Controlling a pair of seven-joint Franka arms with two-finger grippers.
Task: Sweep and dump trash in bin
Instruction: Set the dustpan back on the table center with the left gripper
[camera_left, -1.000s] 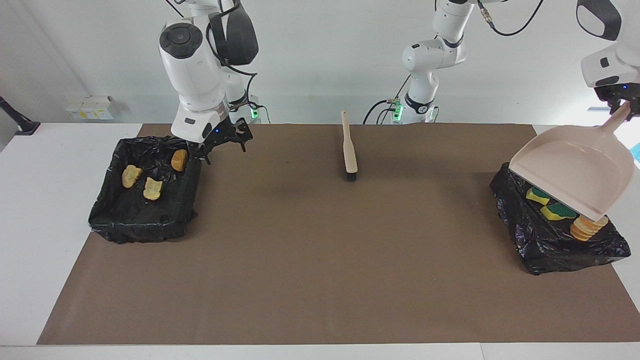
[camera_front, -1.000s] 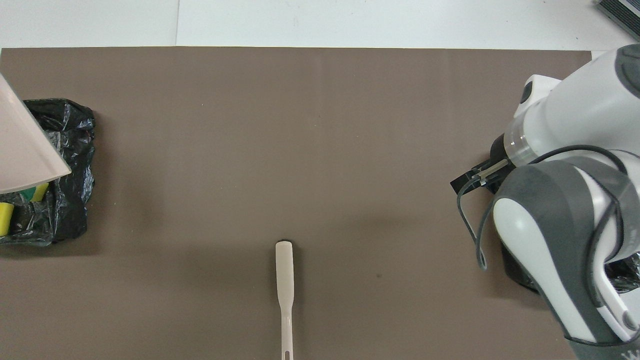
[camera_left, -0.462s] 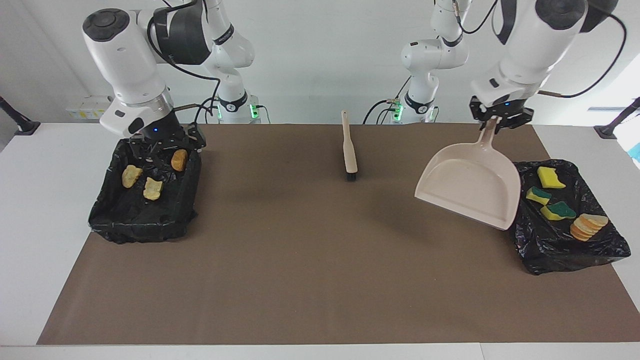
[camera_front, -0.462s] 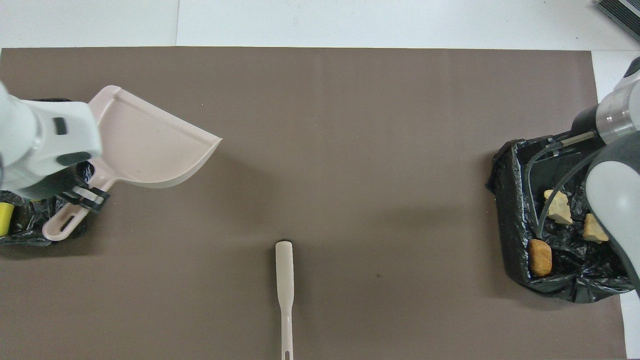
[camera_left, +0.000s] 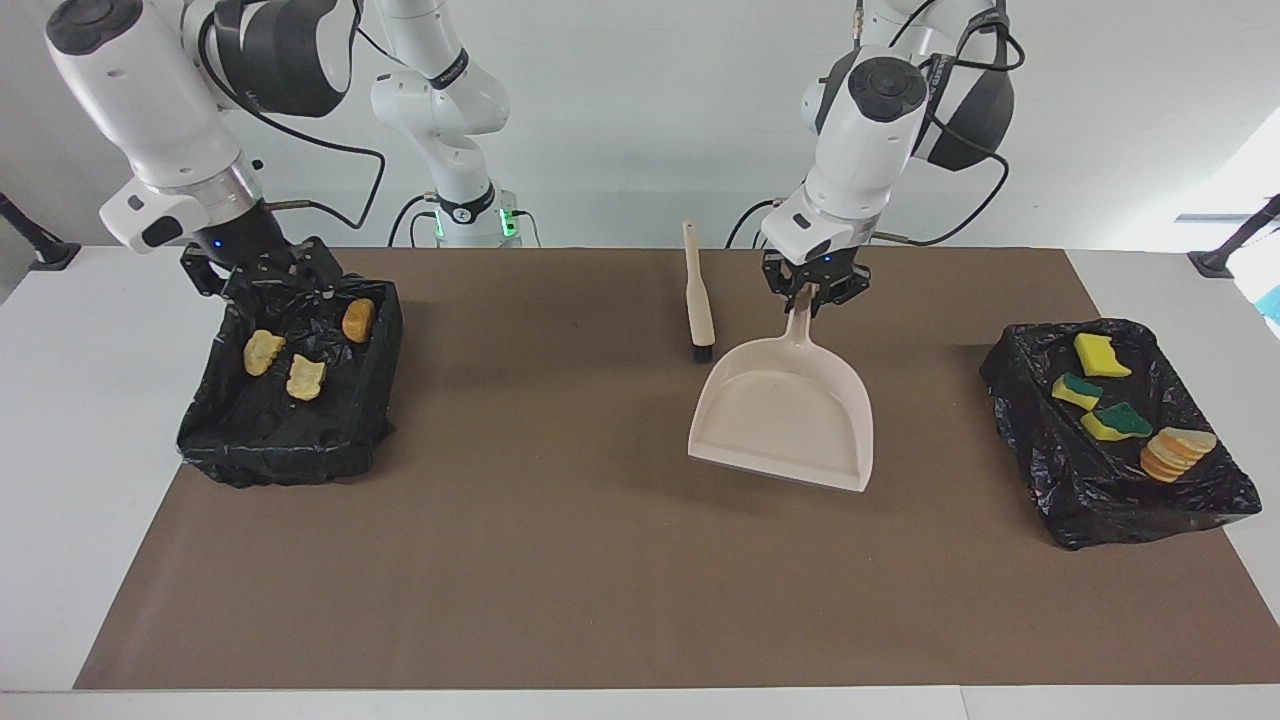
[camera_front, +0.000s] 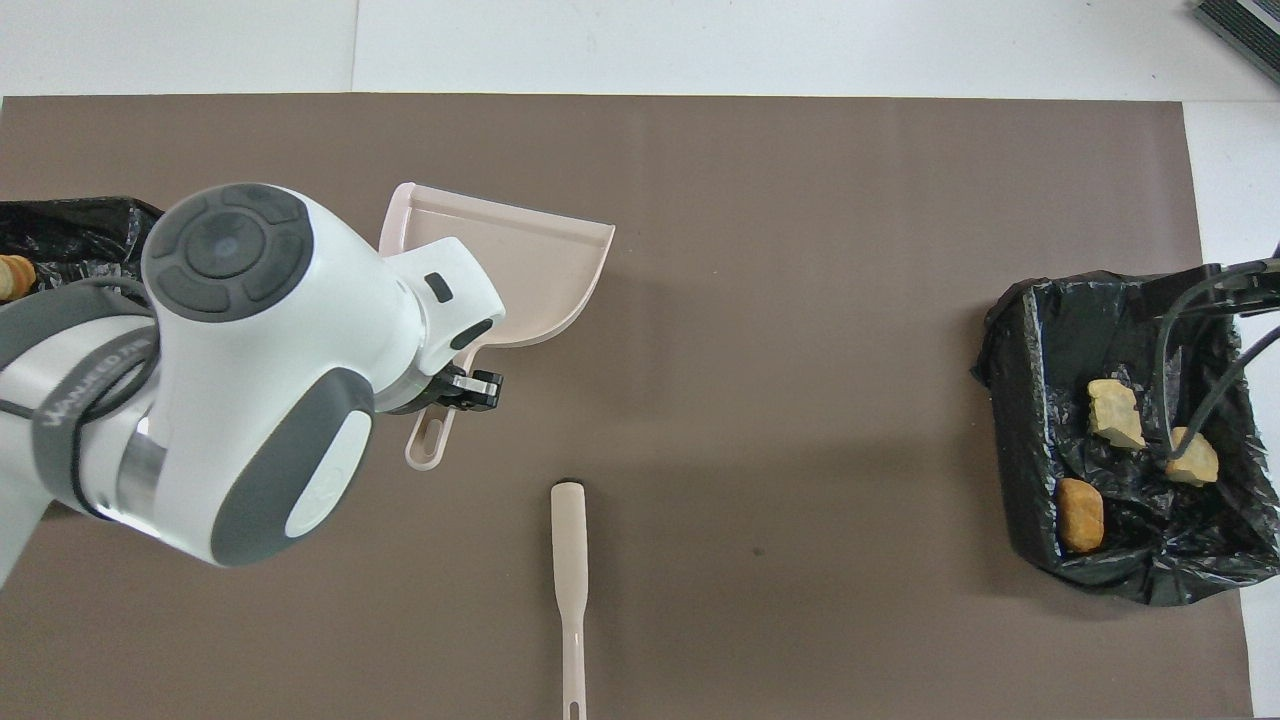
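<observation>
The empty dustpan (camera_left: 782, 414) is hanging tray up above clear brown mat (camera_front: 638, 314), so my left gripper should go on lowering the dustpan until it rests beside the brush, and then let go.
My left gripper (camera_left: 812, 295) is shut on the handle of the beige dustpan (camera_left: 790, 415), which hangs empty and low over the middle of the mat, beside the brush (camera_left: 698, 300). From overhead the dustpan (camera_front: 530, 270) juts out past my left arm. Three tan lumps of trash (camera_left: 305, 378) lie in the black-lined bin (camera_left: 290, 450) at the right arm's end. Yellow-green sponges (camera_left: 1100, 355) and a striped chunk (camera_left: 1178, 452) lie in the other bin (camera_left: 1130, 510). My right gripper (camera_left: 268, 288) is open over its bin's edge, holding nothing.
The brush (camera_front: 570, 570) lies on the brown mat (camera_left: 600, 580), with its handle pointing toward the robots. White table shows around the mat, and both bins stand at the mat's ends.
The left arm swung the dustpan from over its bin to the middle of the mat and levelled it. The right arm drew back toward its end of the table.
</observation>
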